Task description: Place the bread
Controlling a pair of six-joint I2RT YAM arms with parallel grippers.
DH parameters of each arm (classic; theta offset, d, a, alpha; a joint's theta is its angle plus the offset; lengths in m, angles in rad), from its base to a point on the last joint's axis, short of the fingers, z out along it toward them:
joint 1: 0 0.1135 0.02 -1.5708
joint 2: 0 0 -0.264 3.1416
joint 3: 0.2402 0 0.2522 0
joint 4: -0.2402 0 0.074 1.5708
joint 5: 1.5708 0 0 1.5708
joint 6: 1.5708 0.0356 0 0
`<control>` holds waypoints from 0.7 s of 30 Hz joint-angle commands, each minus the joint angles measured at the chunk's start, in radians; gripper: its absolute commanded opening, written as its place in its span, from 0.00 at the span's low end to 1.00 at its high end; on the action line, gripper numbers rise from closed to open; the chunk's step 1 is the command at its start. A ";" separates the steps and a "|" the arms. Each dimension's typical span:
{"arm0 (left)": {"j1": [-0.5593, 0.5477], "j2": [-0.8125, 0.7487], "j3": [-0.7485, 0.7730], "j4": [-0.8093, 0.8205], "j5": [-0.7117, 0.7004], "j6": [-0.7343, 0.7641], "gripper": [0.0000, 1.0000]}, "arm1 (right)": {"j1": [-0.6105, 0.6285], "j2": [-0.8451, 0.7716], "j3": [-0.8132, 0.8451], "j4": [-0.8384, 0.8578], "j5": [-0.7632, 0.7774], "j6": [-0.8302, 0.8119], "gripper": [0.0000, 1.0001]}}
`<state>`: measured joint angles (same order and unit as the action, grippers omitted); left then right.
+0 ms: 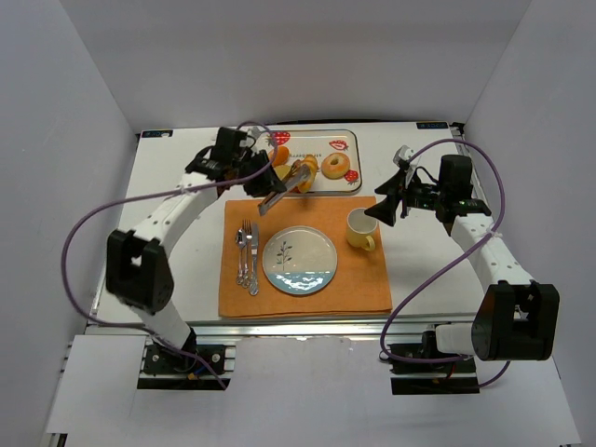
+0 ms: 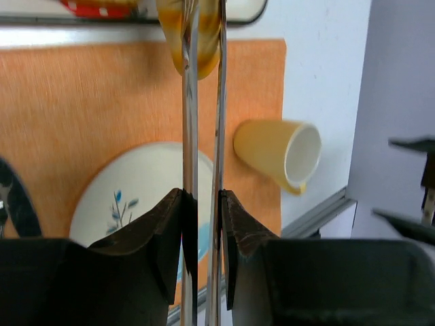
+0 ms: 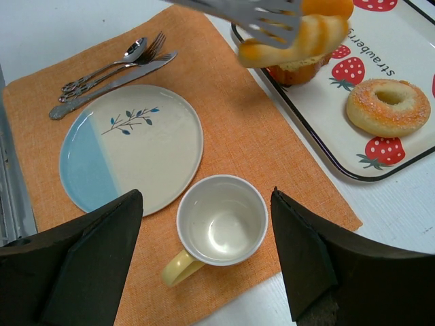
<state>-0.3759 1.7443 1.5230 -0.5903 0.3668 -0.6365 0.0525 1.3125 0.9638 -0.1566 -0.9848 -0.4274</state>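
I keep carrying with my left gripper and keep the tongs closed until the bread (image 1: 309,173) touches the plate (image 1: 300,255), because the tongs are gripping the bread and the plate is empty.
The bread (image 3: 306,37), a golden-yellow ridged roll, is pinched in the tips of metal tongs (image 3: 255,13) and hangs above the near edge of the strawberry tray (image 3: 408,146). It also shows in the top view (image 1: 304,175) and the left wrist view (image 2: 178,37). My left gripper (image 2: 204,204) is shut on the tongs (image 2: 190,122); in the top view it (image 1: 265,172) is at the tray's left end. My right gripper (image 3: 207,251) is open and empty, hovering over the yellow cup (image 3: 221,221), seen from above (image 1: 386,205).
An orange placemat (image 1: 358,284) carries a white-and-blue plate (image 1: 299,262), cutlery (image 1: 246,256) on its left and the cup (image 1: 360,228) on its right. The tray (image 1: 317,140) holds a donut (image 1: 335,166) and an orange muffin-like piece (image 3: 296,71).
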 commanded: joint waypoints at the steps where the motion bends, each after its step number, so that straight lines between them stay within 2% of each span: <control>1: 0.000 -0.217 -0.142 0.049 0.049 0.032 0.00 | -0.006 -0.013 0.039 -0.006 -0.023 -0.016 0.80; 8: -0.014 -0.480 -0.420 -0.019 0.086 0.069 0.00 | -0.006 0.013 0.075 -0.038 -0.040 -0.027 0.80; 13: -0.067 -0.586 -0.590 0.003 0.078 0.040 0.00 | -0.006 0.024 0.090 -0.047 -0.051 -0.024 0.80; 21: -0.103 -0.623 -0.627 -0.019 0.040 0.043 0.00 | -0.006 0.021 0.092 -0.066 -0.055 -0.025 0.80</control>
<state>-0.4706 1.1675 0.8898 -0.6304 0.4164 -0.5953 0.0517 1.3334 1.0100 -0.2089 -1.0073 -0.4480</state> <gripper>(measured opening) 0.361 0.802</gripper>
